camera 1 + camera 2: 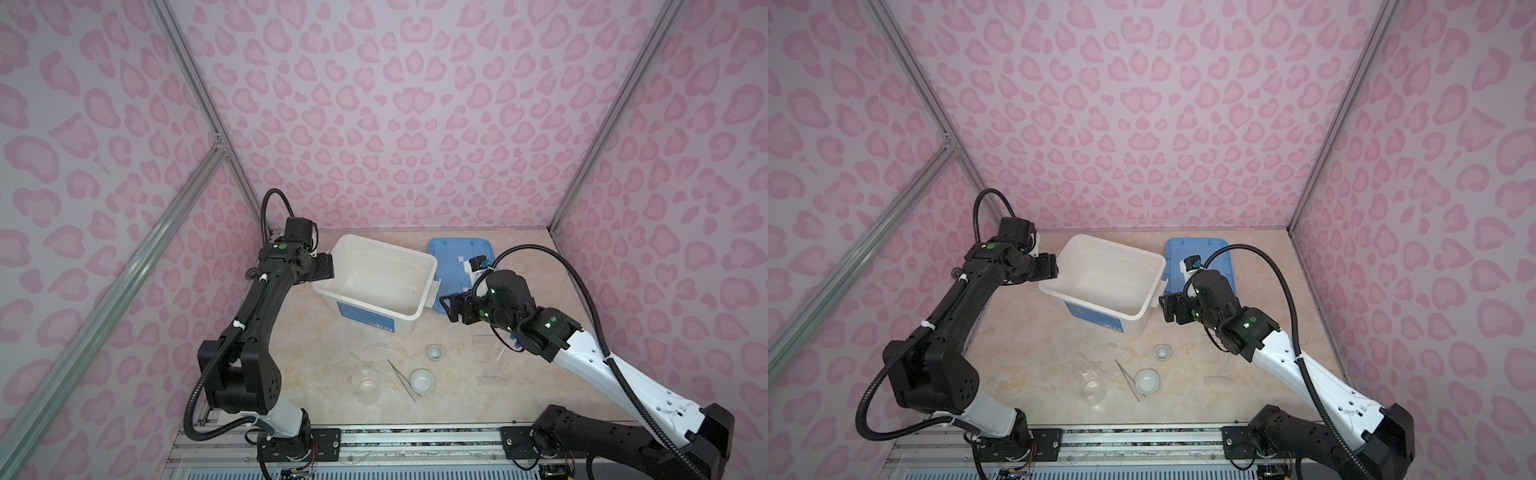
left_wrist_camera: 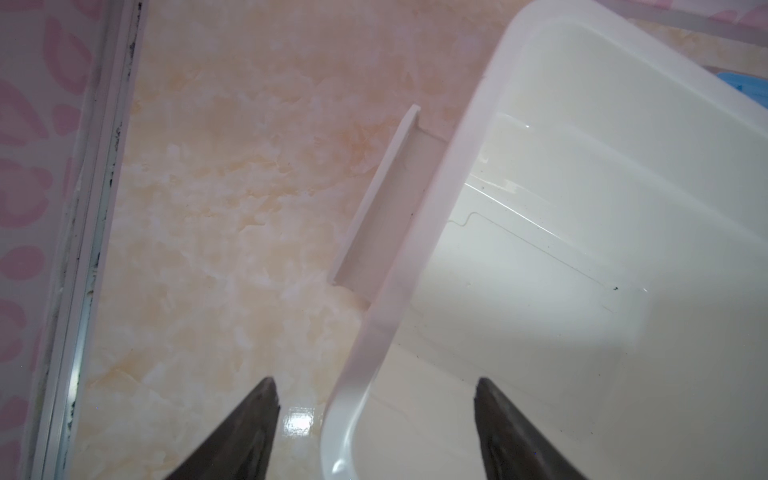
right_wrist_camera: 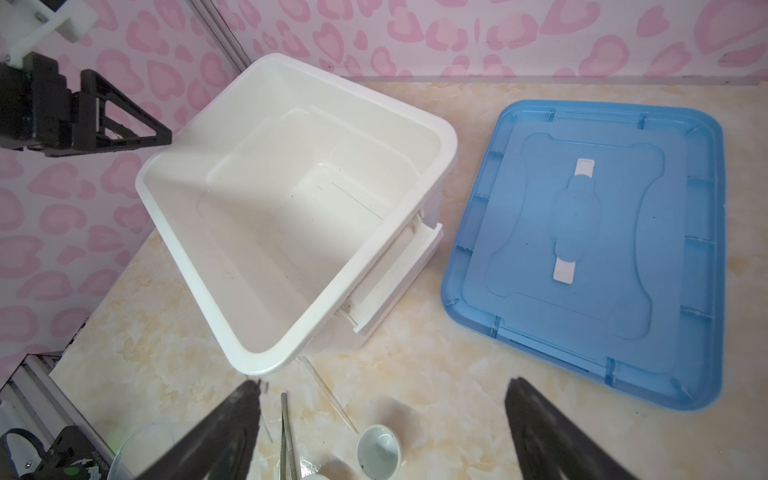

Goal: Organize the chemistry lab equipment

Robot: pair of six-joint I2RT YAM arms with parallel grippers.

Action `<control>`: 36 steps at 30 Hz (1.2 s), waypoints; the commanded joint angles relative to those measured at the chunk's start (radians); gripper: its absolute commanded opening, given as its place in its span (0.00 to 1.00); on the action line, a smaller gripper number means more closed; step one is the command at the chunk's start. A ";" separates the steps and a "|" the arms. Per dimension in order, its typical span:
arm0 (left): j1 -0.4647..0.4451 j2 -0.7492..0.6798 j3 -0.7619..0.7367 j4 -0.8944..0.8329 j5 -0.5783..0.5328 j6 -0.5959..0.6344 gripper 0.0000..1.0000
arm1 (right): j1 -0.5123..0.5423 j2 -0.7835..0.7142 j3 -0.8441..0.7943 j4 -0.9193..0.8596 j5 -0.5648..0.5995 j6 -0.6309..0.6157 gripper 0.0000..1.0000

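Observation:
The big white box [image 1: 382, 278] is standing at an angle to the back wall, so the robot's left gripper should grip the box's rim [image 2: 353, 393] near it and turn the box straight before packing.
Two small white round dishes [image 1: 435, 353] [image 1: 422, 381] sit on the table in front of the box. Thin metal tweezers [image 1: 401, 380], clear droppers [image 1: 395, 349] and a clear glass vessel [image 1: 368, 386] lie beside them. A clear rack [image 1: 494, 359] stands at the right, with blue tube caps [image 1: 515, 343] showing partly under the right arm. My left gripper [image 2: 376, 382] is open and straddles the box's left rim [image 2: 415, 249] without touching it. My right gripper [image 3: 384, 382] is open and empty above the table, over the smaller dish [image 3: 380, 451] and the tweezers [image 3: 284, 436].
The big white box [image 1: 419, 309] stands open and empty at the back middle of the table. Its blue lid [image 1: 453, 253] lies flat to its right. Aluminium frame posts and pink patterned walls close in the table on three sides.

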 commanded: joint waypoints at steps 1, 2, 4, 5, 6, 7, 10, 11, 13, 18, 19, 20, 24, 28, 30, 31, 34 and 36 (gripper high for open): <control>0.001 0.080 0.063 0.012 0.054 0.070 0.72 | 0.003 -0.010 -0.006 -0.006 0.018 0.000 0.93; 0.001 0.102 0.078 0.014 0.050 0.074 0.72 | 0.002 -0.013 -0.007 -0.009 0.020 0.000 0.93; 0.001 0.135 0.095 0.008 0.031 0.076 0.66 | 0.001 -0.017 -0.012 -0.010 0.018 -0.005 0.93; 0.001 0.145 0.096 0.008 0.025 0.077 0.63 | 0.002 -0.021 -0.015 -0.010 0.018 -0.005 0.93; 0.000 0.148 0.093 0.008 0.022 0.076 0.60 | 0.002 -0.022 -0.016 -0.010 0.018 -0.007 0.93; -0.002 0.149 0.088 0.004 0.021 0.076 0.57 | 0.002 -0.020 -0.019 -0.009 0.018 -0.008 0.93; -0.004 0.113 0.044 0.006 0.012 0.062 0.53 | 0.002 -0.013 -0.023 -0.003 0.017 -0.011 0.93; -0.006 0.093 0.024 0.014 0.015 0.060 0.51 | 0.002 -0.011 -0.023 0.000 0.015 -0.011 0.93; -0.006 0.068 0.006 -0.002 0.004 0.057 0.48 | 0.002 -0.004 -0.021 0.000 0.012 -0.013 0.93; -0.005 0.019 -0.052 -0.015 0.000 0.041 0.46 | 0.001 0.005 -0.014 0.007 0.006 -0.012 0.93; -0.004 0.010 -0.068 -0.014 0.005 0.034 0.43 | 0.002 0.005 -0.014 0.009 0.006 -0.010 0.93; -0.006 0.001 -0.079 -0.014 0.011 0.026 0.40 | 0.002 0.007 -0.014 0.010 0.003 -0.007 0.93; -0.006 -0.041 -0.118 -0.013 0.019 -0.013 0.37 | 0.003 0.004 -0.015 0.005 0.003 -0.003 0.93; -0.006 -0.102 -0.163 -0.022 0.035 -0.059 0.38 | 0.002 -0.005 -0.019 0.001 0.008 0.001 0.92; -0.013 -0.143 -0.202 -0.023 0.043 -0.078 0.38 | 0.002 -0.006 -0.023 -0.001 0.009 0.001 0.93; -0.015 -0.168 -0.230 -0.019 0.045 -0.086 0.39 | 0.003 -0.010 -0.021 -0.003 0.009 0.002 0.93; -0.017 -0.223 -0.286 0.000 0.079 -0.102 0.45 | 0.003 -0.013 -0.025 -0.002 0.009 0.004 0.93; -0.024 -0.235 -0.316 0.009 0.122 -0.106 0.45 | 0.003 -0.014 -0.024 0.001 0.011 0.004 0.93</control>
